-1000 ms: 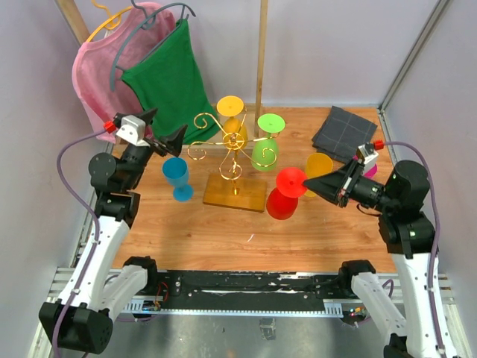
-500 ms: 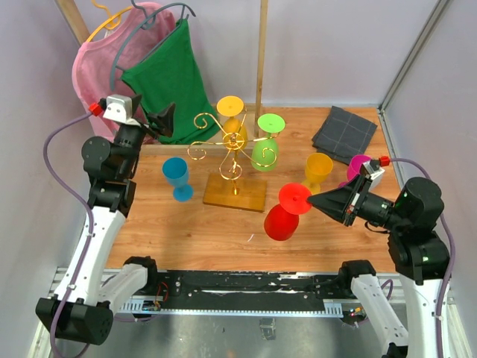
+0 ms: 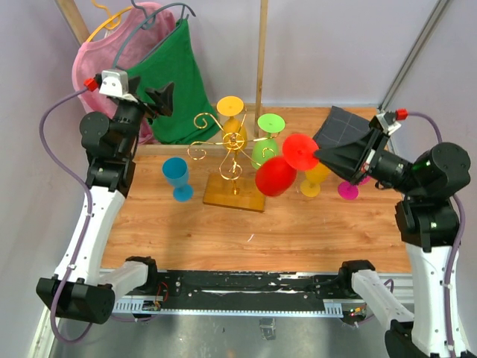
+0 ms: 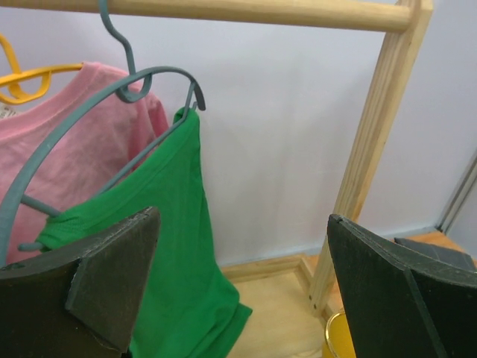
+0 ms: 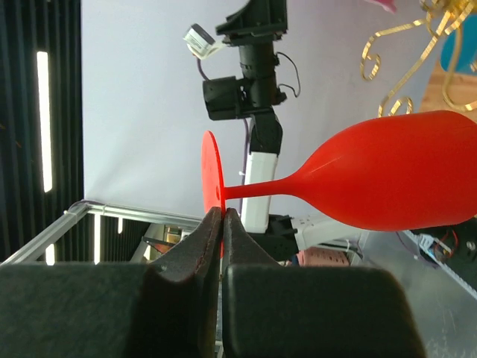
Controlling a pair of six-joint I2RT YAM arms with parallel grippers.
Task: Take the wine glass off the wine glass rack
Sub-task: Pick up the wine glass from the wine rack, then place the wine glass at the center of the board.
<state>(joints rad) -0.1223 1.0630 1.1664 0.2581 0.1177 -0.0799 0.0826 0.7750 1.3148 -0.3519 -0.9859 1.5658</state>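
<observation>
My right gripper is pinching the red glass by the foot it must stand on, so I should lift the glass and take the bowl (image 3: 275, 177) with my left gripper.
My right gripper (image 3: 318, 155) is shut on the round foot of a red wine glass (image 3: 274, 177), which lies tilted in the air just right of the wine glass rack (image 3: 223, 144). In the right wrist view the pads pinch the rim of the foot (image 5: 211, 179), and the red bowl (image 5: 402, 179) points away to the right. The gold wire rack stands on a square wood base (image 3: 237, 194). A yellow glass (image 3: 230, 110) and a green glass (image 3: 266, 147) hang on it. My left gripper (image 3: 153, 101) is raised, open and empty, by the green shirt (image 4: 164, 246).
A blue glass (image 3: 177, 179) stands left of the rack base. An orange glass (image 3: 316, 176) and a magenta glass (image 3: 348, 189) stand to its right, under my right arm. A grey cloth (image 3: 343, 128) lies back right. The wooden clothes frame (image 4: 376, 142) holds pink and green shirts.
My right arm has lifted the red glass from low over the table to beside the rack's right side. My left arm has risen and drawn back toward the hanging clothes.
</observation>
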